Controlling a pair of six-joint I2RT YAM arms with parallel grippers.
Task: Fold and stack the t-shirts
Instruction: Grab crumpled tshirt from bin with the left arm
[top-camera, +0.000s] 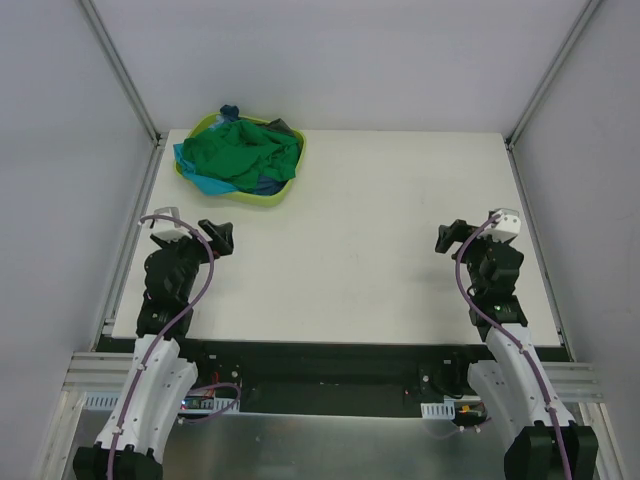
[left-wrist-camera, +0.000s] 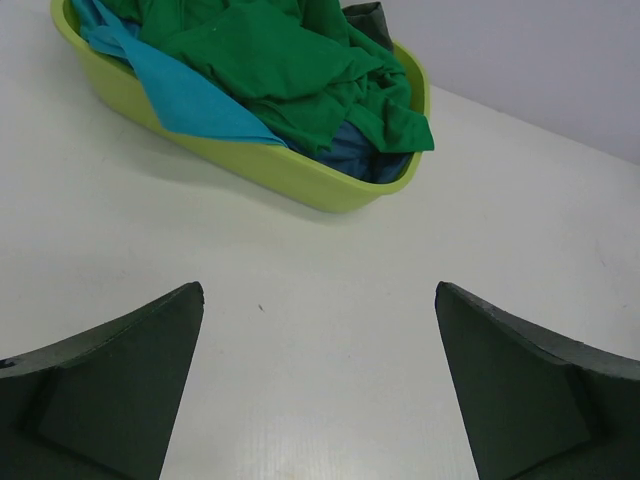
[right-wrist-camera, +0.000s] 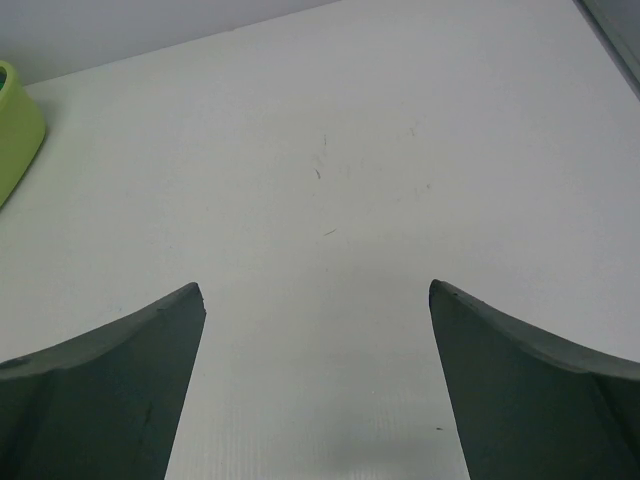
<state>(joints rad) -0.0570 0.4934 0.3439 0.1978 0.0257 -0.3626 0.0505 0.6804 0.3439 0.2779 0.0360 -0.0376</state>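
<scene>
The bright green t-shirt (top-camera: 250, 158) lies uncovered on top of the basket's pile, so my left gripper should keep going over the basket's rim and close on the bright green t-shirt's folds (top-camera: 232, 142).
The t-shirts lie crumpled in a lime-green plastic basket (top-camera: 286, 182) at the table's far left. A bright green t-shirt (top-camera: 238, 152) (left-wrist-camera: 270, 60) is on top, a turquoise one (left-wrist-camera: 180, 90) hangs over the near rim, a dusty blue one (left-wrist-camera: 352, 152) peeks out below, and a dark grey one (left-wrist-camera: 368, 22) shows at the back. My left gripper (top-camera: 218, 238) (left-wrist-camera: 318, 290) hovers open over bare table, short of the basket. Over the right side of the table, my right gripper (top-camera: 450, 237) (right-wrist-camera: 315, 288) is open and holds nothing.
The white table (top-camera: 350, 250) is walled by pale panels on three sides, with metal posts at the back corners. The basket's rim (right-wrist-camera: 12, 130) shows at the left edge of the right wrist view. Both arm bases stand at the near edge.
</scene>
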